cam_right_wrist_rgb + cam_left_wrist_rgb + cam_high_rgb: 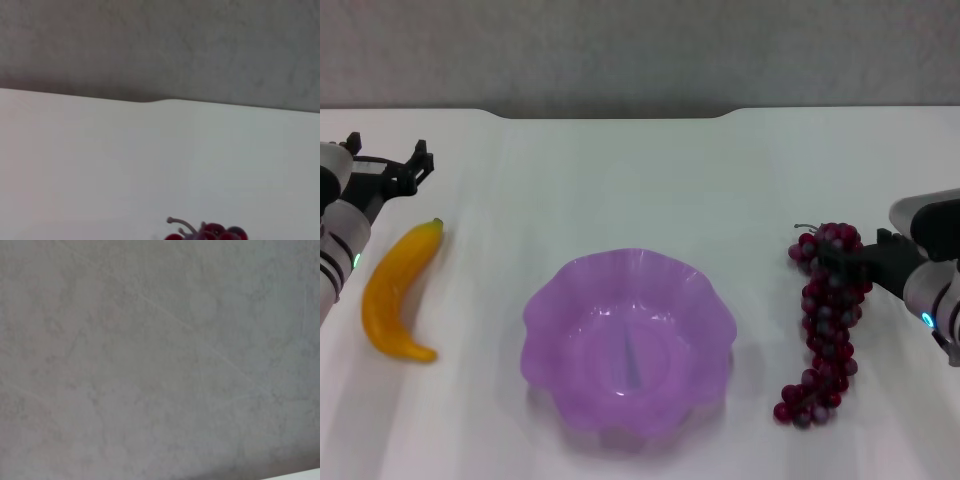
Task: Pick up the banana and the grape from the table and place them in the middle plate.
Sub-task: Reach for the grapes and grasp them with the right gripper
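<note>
The grape bunch's stem end [835, 236] is too near my right gripper, so I should pull the gripper back toward me and grab the bunch nearer its middle [828, 317].
The banana [398, 290] lies on the white table [620, 180] at the left, green tip pointing away from me. My left gripper [388, 160] is open and empty, just beyond the banana's tip and apart from it. The purple scalloped middle plate [545, 310] sits at the centre and holds nothing. The grape bunch [827, 330] lies on the table right of the plate, stem end away from me. My right gripper [845, 262] reaches in from the right and sits at the bunch's upper part. The right wrist view shows only the stem and the topmost grapes [210, 231].
The table's far edge meets a grey wall [640, 50]. The left wrist view shows only that wall [160, 360] and a sliver of table. Bare table lies between the plate and each fruit.
</note>
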Robot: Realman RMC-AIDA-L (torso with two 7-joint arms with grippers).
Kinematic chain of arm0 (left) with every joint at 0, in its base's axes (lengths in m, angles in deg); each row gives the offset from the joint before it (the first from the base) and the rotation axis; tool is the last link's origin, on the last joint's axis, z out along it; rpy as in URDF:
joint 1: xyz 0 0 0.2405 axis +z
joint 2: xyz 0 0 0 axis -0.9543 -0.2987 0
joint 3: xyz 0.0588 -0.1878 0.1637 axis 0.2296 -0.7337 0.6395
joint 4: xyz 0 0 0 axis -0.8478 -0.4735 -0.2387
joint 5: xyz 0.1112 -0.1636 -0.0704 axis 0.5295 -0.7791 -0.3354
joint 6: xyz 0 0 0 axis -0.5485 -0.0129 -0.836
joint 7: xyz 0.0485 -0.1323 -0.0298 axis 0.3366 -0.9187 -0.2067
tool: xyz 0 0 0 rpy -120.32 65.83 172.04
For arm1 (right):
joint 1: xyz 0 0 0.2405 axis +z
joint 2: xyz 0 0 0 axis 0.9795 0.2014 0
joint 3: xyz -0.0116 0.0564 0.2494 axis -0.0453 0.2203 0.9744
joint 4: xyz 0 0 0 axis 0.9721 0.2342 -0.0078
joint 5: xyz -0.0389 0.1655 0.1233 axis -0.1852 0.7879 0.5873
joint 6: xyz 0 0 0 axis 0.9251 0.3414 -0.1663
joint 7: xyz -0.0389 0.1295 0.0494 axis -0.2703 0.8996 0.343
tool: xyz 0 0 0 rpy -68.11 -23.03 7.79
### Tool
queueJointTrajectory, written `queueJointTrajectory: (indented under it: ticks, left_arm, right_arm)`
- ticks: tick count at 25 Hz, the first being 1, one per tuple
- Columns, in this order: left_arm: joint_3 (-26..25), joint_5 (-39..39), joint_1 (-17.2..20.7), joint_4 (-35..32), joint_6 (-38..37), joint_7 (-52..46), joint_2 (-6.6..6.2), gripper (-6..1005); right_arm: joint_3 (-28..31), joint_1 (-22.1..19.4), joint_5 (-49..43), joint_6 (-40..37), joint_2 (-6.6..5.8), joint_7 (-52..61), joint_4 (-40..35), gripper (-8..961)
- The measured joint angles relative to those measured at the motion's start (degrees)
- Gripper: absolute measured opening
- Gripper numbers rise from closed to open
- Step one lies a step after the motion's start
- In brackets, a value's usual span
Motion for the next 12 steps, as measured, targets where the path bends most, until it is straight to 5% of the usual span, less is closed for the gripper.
queueJointTrajectory:
  ticks: [12]
  left_arm:
    - [0.0, 0.0, 0.0, 0.08, 0.0, -0.25, 0.18, 878]
  right_arm:
    - [-11.49, 1.81, -0.07, -6.36, 0.13, 6.41, 5.28, 879]
